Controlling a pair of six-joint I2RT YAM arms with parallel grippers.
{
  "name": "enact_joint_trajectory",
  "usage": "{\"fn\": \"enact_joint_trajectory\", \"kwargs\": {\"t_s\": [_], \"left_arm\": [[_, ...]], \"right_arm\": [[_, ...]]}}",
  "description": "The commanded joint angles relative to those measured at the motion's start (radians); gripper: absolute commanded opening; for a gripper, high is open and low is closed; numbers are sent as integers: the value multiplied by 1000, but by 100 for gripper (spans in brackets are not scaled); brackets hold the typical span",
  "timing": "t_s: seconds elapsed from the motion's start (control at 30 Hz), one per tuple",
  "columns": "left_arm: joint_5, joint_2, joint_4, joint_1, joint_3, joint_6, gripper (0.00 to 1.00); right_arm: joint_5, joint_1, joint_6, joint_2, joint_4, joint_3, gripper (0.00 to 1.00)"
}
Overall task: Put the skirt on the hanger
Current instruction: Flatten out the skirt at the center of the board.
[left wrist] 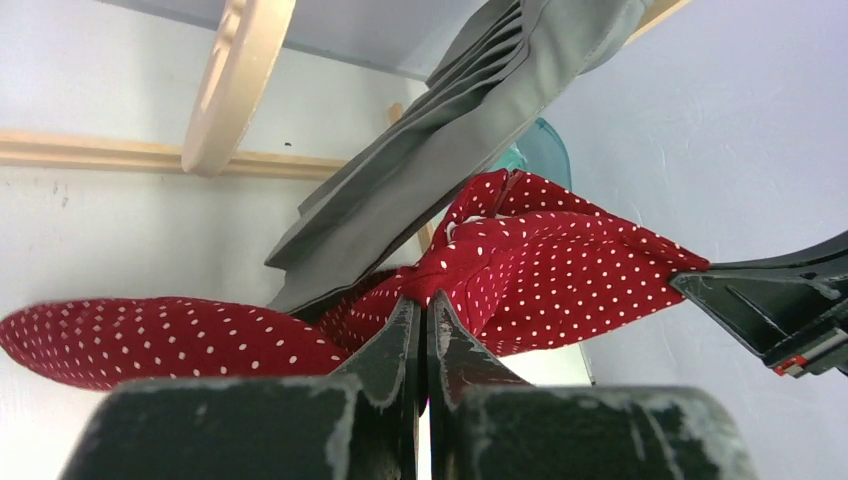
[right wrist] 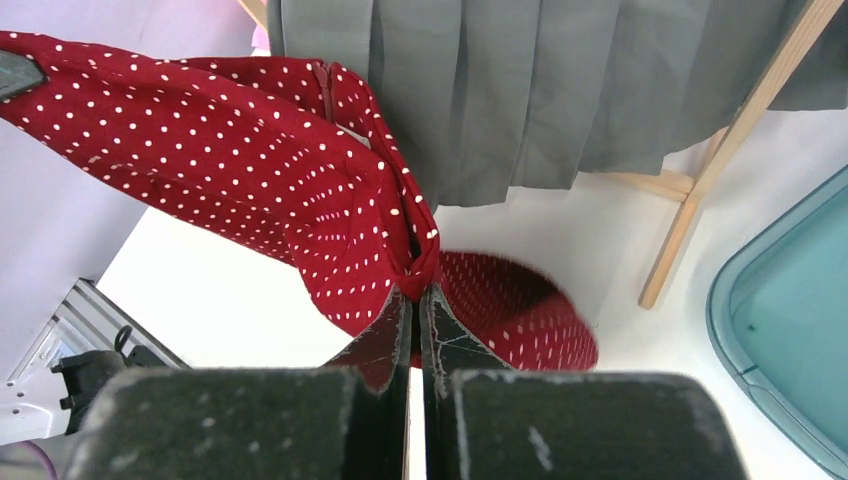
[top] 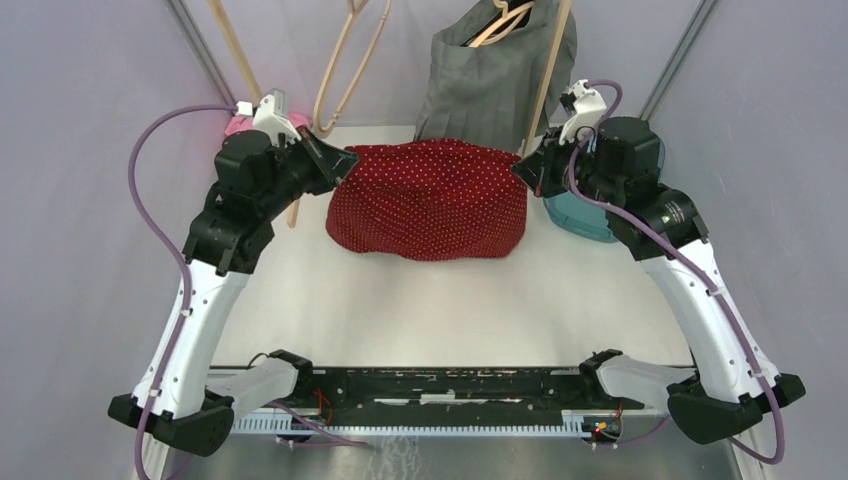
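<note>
Next, I pull the skirt back, lay it down (top: 425, 300) and open the waist before I hang it, because both my grippers are stretching the skirt's waist (top: 438, 149) shut.
The skirt (top: 430, 198) is red with white dots and hangs stretched between both arms above the white table. My left gripper (top: 347, 160) is shut on the skirt's left waist edge (left wrist: 470, 262). My right gripper (top: 518, 166) is shut on its right waist edge (right wrist: 405, 240). The cloth hangs clear of the table below them. An empty pale wooden hanger (top: 347, 62) hangs at the back, left of centre; it also shows in the left wrist view as a wooden hanger (left wrist: 232, 82).
A grey pleated skirt (top: 495, 80) hangs on another hanger on the wooden rack (top: 552, 70) at the back. A teal tub (top: 590, 218) sits under the right arm. Something pink (top: 238, 126) lies behind the left arm.
</note>
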Motion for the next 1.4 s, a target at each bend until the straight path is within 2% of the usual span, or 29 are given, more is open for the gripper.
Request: {"fn": "enact_joint_trajectory", "kwargs": {"t_s": [0.0, 0.2, 0.47, 0.63, 0.73, 0.9, 0.97, 1.07, 1.3, 1.37], "left_arm": [[-15, 7, -12, 2, 20, 47, 4], [-30, -17, 35, 3, -88, 40, 4], [-95, 89, 100, 11, -55, 41, 4], [-91, 199, 147, 55, 37, 48, 4], [-42, 260, 157, 88, 154, 54, 3], [78, 256, 140, 96, 275, 73, 4], [88, 191, 157, 95, 206, 61, 4], [95, 45, 203, 95, 17, 39, 4], [103, -288, 322, 95, -650, -131, 5], [85, -354, 335, 95, -815, -182, 9]], "right_arm": [[18, 2, -13, 21, 25, 26, 1], [37, 2, -23, 30, 50, -19, 1], [103, 1, -47, 159, 152, 17, 1], [129, -12, -68, 309, 193, 138, 1], [118, -23, -85, 364, 188, 242, 1], [55, -28, -89, 362, 158, 333, 1], [30, -29, -82, 315, 171, 278, 1], [-10, -28, -50, 209, 241, 69, 1], [-142, -24, 67, -12, 415, -478, 1], [-132, -18, 102, -41, 438, -596, 1]]}}
